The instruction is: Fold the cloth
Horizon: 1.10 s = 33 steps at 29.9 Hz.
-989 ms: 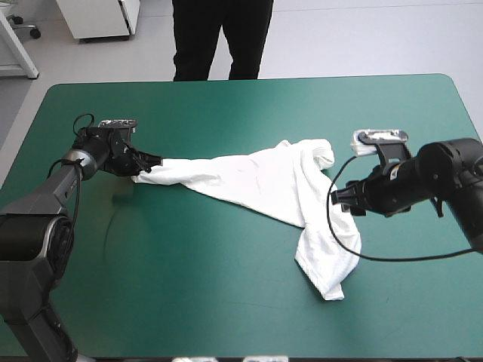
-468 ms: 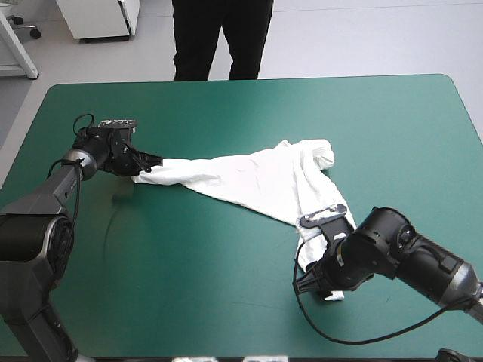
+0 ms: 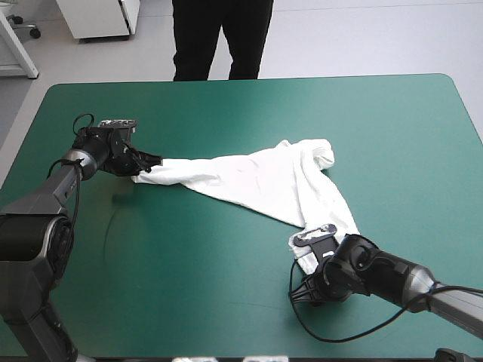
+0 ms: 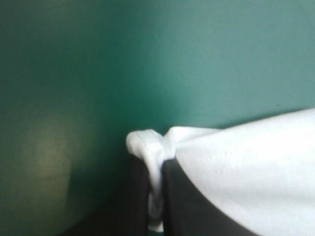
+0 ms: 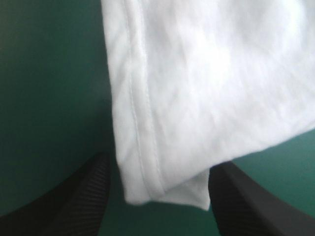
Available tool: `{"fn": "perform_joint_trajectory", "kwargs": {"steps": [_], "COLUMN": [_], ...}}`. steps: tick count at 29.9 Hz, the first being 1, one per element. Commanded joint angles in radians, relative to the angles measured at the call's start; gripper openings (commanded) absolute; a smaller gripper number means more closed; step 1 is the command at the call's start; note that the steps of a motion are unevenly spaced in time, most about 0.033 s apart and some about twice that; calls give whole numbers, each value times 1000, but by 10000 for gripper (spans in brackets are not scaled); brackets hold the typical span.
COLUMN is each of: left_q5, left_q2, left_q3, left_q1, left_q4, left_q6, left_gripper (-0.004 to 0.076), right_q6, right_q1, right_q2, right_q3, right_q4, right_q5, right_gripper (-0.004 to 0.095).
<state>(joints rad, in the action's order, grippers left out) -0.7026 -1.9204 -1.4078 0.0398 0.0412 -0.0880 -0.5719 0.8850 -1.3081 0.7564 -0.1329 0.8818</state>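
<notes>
My grippers will make the white T-shirt [image 3: 253, 178] fall open into a wide hanging sheet when I lift both its ends, because loose layers [image 3: 311, 164] overlap along the crooked T-shirt.
The white T-shirt [image 3: 256, 177] lies stretched in a crooked band from the left of the table to its near right. My left gripper [image 3: 143, 167] is shut on the shirt's left end; in the left wrist view a fold of the T-shirt [image 4: 256, 162] is pinched in my left gripper [image 4: 156, 196]. My right gripper [image 3: 306, 290] sits low over the shirt's near corner. In the right wrist view my right gripper [image 5: 160, 206] is open, and the hemmed corner of the T-shirt [image 5: 197, 88] lies between its fingers [image 5: 74, 201].
Bare teal-green cover [image 3: 189, 271] stretches along the near side and across the far side [image 3: 302, 105] of the table. The rounded far right corner [image 3: 445, 83] of the table is in view.
My right arm swung from beside the shirt's right side toward the near edge and came down at the shirt's near corner. The left gripper and the shirt stayed put.
</notes>
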Motion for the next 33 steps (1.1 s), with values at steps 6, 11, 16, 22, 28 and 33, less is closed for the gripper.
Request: {"fn": "perform_joint_trajectory", "kwargs": {"steps": [6, 11, 16, 22, 28, 33], "left_q5": [2, -18, -20, -46, -73, -74], "left_q2": [32, 53, 140, 288, 450, 591], "left_q3": [-17, -17, -17, -17, -17, -17], "left_q1": [-1, -1, -1, -1, -1, -1], "left_q4": [-4, -4, -4, -4, -4, -18], "left_q6": [-1, -1, 38, 74, 88, 134], "left_gripper": [-9, -9, -9, -9, -9, -9], "right_q6": [-25, -4, 0, 94, 333, 486], "right_q1": [3, 3, -31, -173, -336, -413], "right_q2": [-140, -162, -84, 33, 100, 102], "right_q3": [19, 24, 95, 303, 591, 865], "right_q4": [-34, -19, -44, -46, -49, -50], "right_q5": [-64, -31, 26, 114, 204, 217], "right_gripper": [450, 2, -17, -17, -17, -17]}}
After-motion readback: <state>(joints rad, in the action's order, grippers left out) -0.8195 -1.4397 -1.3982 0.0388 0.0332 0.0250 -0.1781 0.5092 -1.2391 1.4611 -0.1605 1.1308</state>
